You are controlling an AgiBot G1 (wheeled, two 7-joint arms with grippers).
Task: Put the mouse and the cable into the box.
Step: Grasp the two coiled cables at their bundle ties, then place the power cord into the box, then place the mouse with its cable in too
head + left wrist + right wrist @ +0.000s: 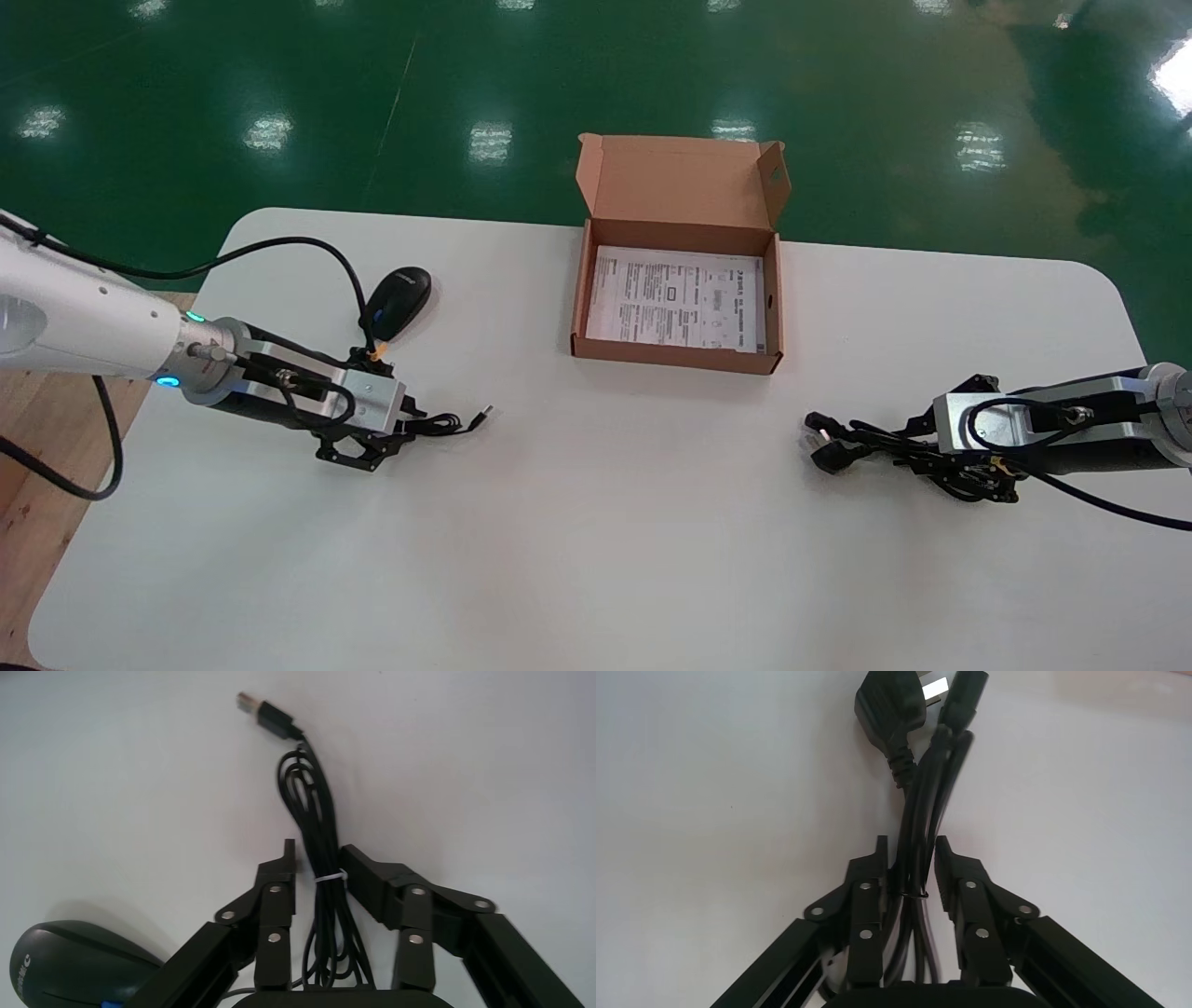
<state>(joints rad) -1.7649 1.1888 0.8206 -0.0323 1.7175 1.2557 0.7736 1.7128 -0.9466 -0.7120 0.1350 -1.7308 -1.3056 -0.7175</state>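
The black mouse [398,302] will dangle and come along when the robot lifts the tied bundle, because a thin cord [241,992] runs from the bundle toward the mouse.
A black mouse [397,300] lies at the table's left, and its tied cable bundle [320,825] ends in a USB plug [481,417]. My left gripper [410,431] [318,855] is low over the table and straddles this bundle at its white tie. It stands open, with one finger touching the bundle and a gap at the other. On the right, my right gripper [908,445] [911,850] stands open around the black power cable [843,443] [926,776] at its tie. The plugs [891,706] stick out past the fingertips. Both cables rest on the table.
The open cardboard box [675,359] stands at the table's far middle with its lid up and a printed leaflet [677,303] lying flat inside. The white table [605,522] has rounded corners; green floor lies beyond it. The mouse [70,966] sits close beside the left gripper.
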